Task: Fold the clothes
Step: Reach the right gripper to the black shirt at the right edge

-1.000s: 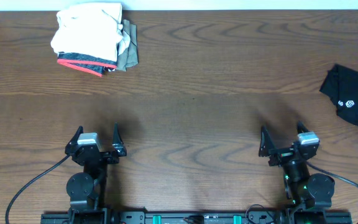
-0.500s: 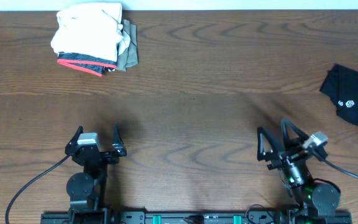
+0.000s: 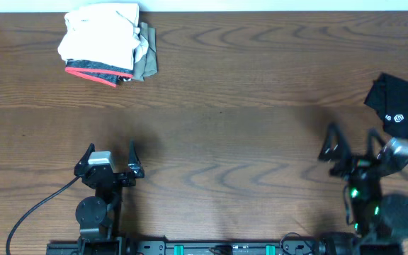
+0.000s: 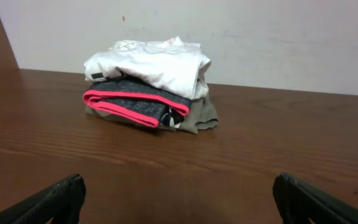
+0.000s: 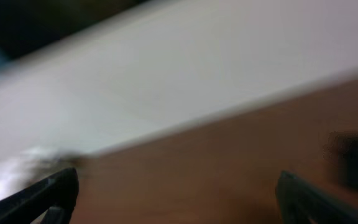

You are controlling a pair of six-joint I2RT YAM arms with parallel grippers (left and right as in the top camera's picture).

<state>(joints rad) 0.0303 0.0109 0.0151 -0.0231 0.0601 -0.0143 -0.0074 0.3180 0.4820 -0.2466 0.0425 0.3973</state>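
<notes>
My right gripper has its fingers open, and the black garment (image 3: 390,94) is clear of the folded stack. My right gripper should keep going over the garment and close on the cloth beside the logo.
A stack of folded clothes (image 3: 105,44), white on top of dark grey with a red edge and olive, lies at the table's far left; it also shows in the left wrist view (image 4: 149,81). A crumpled black garment (image 3: 405,110) with a white logo lies at the right edge; a dark blur of it shows in the right wrist view (image 5: 356,155). My left gripper (image 3: 110,153) is open and empty near the front edge, fingers wide apart (image 4: 179,199). My right gripper (image 3: 353,142) is open and empty, raised just left of the black garment; its view is motion-blurred (image 5: 179,196).
The brown wooden table (image 3: 232,106) spans the view. A pale wall (image 4: 260,37) runs behind its far edge. A cable trails from the left gripper's wrist to the front edge.
My right arm has swung to the right and forward, toward the black garment, with its gripper still open. The left arm has not moved.
</notes>
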